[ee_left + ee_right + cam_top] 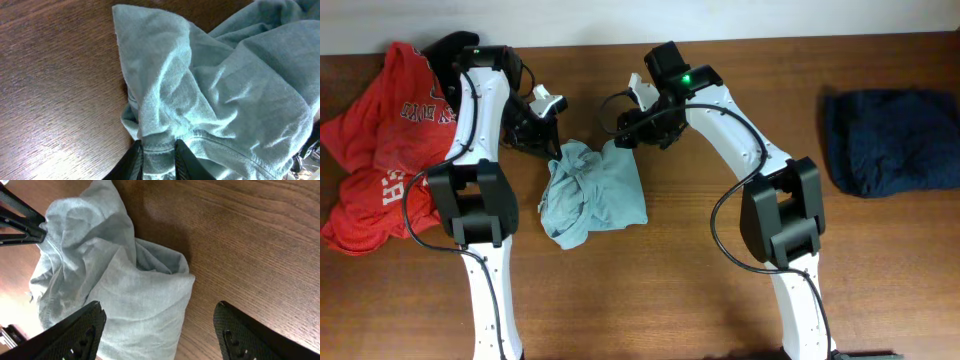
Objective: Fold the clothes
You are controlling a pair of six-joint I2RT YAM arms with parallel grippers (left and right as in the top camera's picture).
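My right gripper should take the other far corner [186, 276] before both pull it flat, as the grey-blue T-shirt lies bunched [574, 192] with only my left gripper pinching its hem.
A pale grey-blue T-shirt [592, 195] lies crumpled in the middle of the table. My left gripper [546, 138] is at its upper left corner. In the left wrist view the two black fingers [134, 161] stand close together with the shirt's stitched hem [159, 150] pinched between them. My right gripper [625, 135] hovers over the shirt's upper right corner. Its jaws stand wide apart in the right wrist view, with the shirt's folded edge [150, 295] and bare wood between the fingers [75, 335], which touch nothing.
Red tees with white lettering [380, 140] are heaped at the far left, with a black garment [445, 48] behind them. A navy garment [890, 140] lies at the far right. Both arm bases stand near the table's front edge.
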